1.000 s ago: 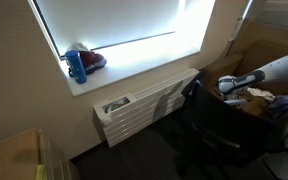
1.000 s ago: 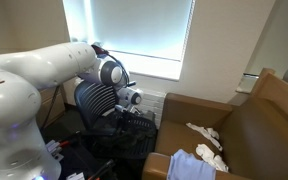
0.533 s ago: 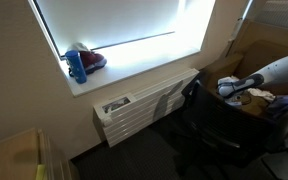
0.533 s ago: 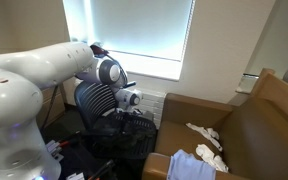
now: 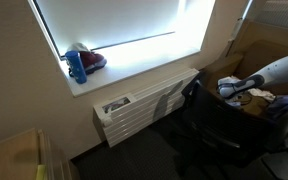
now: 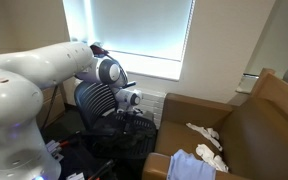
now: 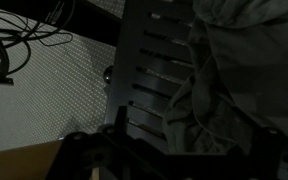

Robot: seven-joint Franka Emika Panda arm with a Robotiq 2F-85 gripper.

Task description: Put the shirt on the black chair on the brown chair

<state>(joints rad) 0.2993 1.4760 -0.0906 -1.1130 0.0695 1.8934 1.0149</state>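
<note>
I should keep going down until my gripper's open fingers reach around the loose cloth [image 7: 196,134], then close them, as the dark shirt's crumpled fold [image 7: 198,108] lies between them.
The black chair [image 6: 96,100] stands under the window, and it also shows in an exterior view [image 5: 209,120]. In the wrist view a dark crumpled shirt [image 7: 224,80] lies on the chair's slatted black surface [image 7: 149,70]. The brown chair [image 6: 249,125] stands beside it, with white cloths [image 6: 206,135] on its seat. My gripper [image 6: 134,108] hangs just above the black chair's seat, and it also shows in an exterior view [image 5: 230,90]. In the wrist view its fingers are dark shapes far apart at the bottom edge, open, with the shirt between them [image 7: 179,150].
A white radiator [image 5: 144,105] sits under the bright window, with a blue bottle [image 5: 77,66] on the sill. Cables [image 7: 14,50] lie on the floor beside the black chair. A blue-white cloth [image 6: 194,165] lies at the brown chair's front.
</note>
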